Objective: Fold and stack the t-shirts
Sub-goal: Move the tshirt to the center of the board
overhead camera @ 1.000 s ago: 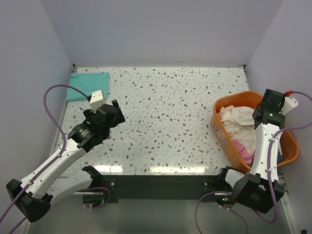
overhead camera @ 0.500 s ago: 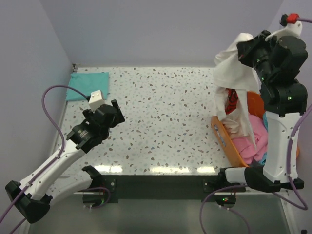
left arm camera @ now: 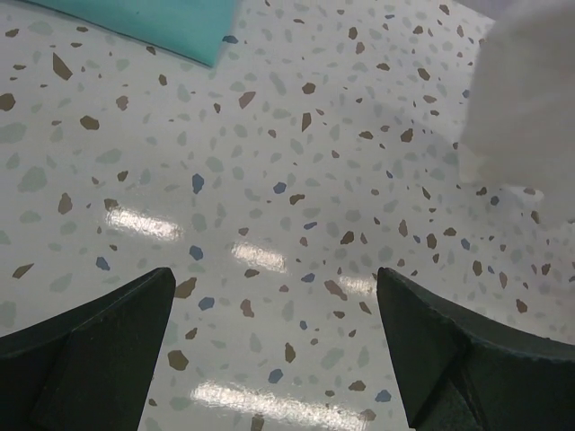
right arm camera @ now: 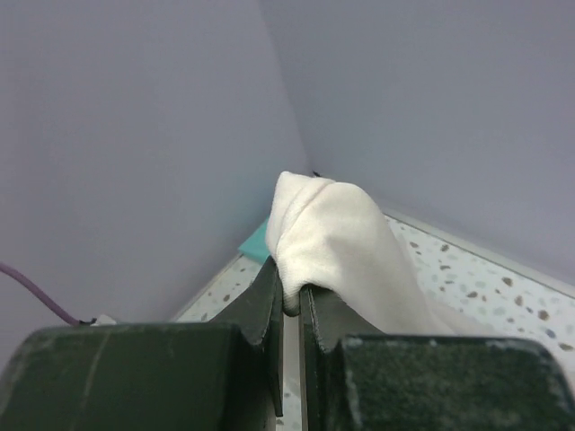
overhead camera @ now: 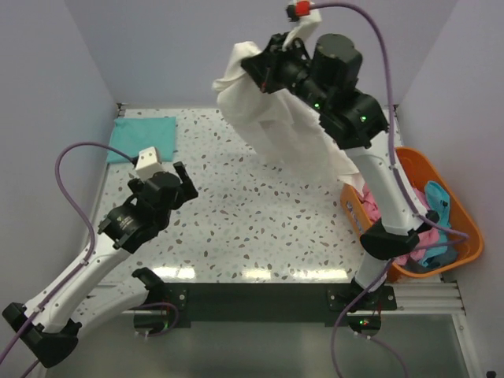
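Note:
The cream t-shirt hangs bunched (overhead camera: 276, 126) from my right gripper alone, so I'll set it down, grab one end of it with my left gripper and pull it flat.
My right gripper (overhead camera: 256, 69) is high above the back of the table, shut on a bunched fold of the cream t-shirt (overhead camera: 277, 130). The shirt hangs from it in the air, its tail trailing down toward the orange basket (overhead camera: 466, 246). In the right wrist view the jaws (right arm camera: 292, 301) pinch the cream cloth (right arm camera: 334, 232). A folded teal t-shirt (overhead camera: 144, 135) lies flat in the back left corner. My left gripper (overhead camera: 185, 178) hovers open over bare table at the left, and in its wrist view (left arm camera: 274, 305) nothing sits between the fingers. The cream cloth (left arm camera: 530, 99) shows at that view's upper right.
The basket at the right edge holds a pink t-shirt (overhead camera: 409, 253) and a blue one (overhead camera: 438, 201). Walls close in the table at the back and on both sides. The teal shirt's edge (left arm camera: 135, 16) shows at the top of the left wrist view.
My right arm has pulled the cream t-shirt up out of the basket and swung it high and left over the table. The left arm has shifted slightly, still open.

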Motion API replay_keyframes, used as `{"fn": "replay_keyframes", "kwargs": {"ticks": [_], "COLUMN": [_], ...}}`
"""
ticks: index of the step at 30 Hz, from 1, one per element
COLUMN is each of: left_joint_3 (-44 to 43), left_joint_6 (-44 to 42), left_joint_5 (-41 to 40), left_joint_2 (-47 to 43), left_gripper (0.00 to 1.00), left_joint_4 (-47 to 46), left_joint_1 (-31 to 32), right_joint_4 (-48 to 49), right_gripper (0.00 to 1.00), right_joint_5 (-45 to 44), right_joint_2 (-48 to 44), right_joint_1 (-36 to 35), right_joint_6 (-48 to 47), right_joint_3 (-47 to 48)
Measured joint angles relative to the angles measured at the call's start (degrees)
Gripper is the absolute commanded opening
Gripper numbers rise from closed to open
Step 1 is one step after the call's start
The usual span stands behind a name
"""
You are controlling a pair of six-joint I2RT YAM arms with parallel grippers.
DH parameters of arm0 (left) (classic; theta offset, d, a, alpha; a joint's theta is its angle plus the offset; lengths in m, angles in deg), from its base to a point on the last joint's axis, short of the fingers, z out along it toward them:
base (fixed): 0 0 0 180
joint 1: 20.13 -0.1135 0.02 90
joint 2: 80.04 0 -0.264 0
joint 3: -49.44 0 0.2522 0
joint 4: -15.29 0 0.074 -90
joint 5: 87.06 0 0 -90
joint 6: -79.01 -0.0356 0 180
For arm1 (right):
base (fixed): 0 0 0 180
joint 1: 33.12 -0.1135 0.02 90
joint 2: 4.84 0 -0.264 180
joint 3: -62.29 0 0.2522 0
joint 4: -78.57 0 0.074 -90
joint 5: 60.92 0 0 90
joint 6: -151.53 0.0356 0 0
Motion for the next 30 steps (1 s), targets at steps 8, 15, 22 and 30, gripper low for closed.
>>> {"fn": "replay_keyframes", "kwargs": {"ticks": [8,15,22,30], "left_joint_3": [-3.28,-3.78,-3.13,-0.2], "left_joint_6": [2.82,6.12,7.48,5.62], "left_joint_5": [-2.47,-4.83,-5.73,-0.37], "left_joint_2": [-3.91,-11.08,-11.52,5.09], "left_gripper": [1.0,1.0,1.0,1.0], "left_joint_4": [6.67,11.63,11.47,2.64], "left_joint_1": [0.0,0.0,0.0,-3.28], "right_joint_4": [6.23,9.18,12.87,11.3], "right_gripper": [0.0,0.0,0.0,0.0], "right_joint_5": [-1.33,-13.88,-14.69,-16.26], "right_joint_2": [11.47,3.21,-21.4,-19.3], "right_joint_1": [-10.8,-9.35,7.02,8.5], "right_joint_6": [-1.79,-2.21,1.36,2.54], "right_joint_3": [4.22,-18.23,-67.8,-78.77]}}
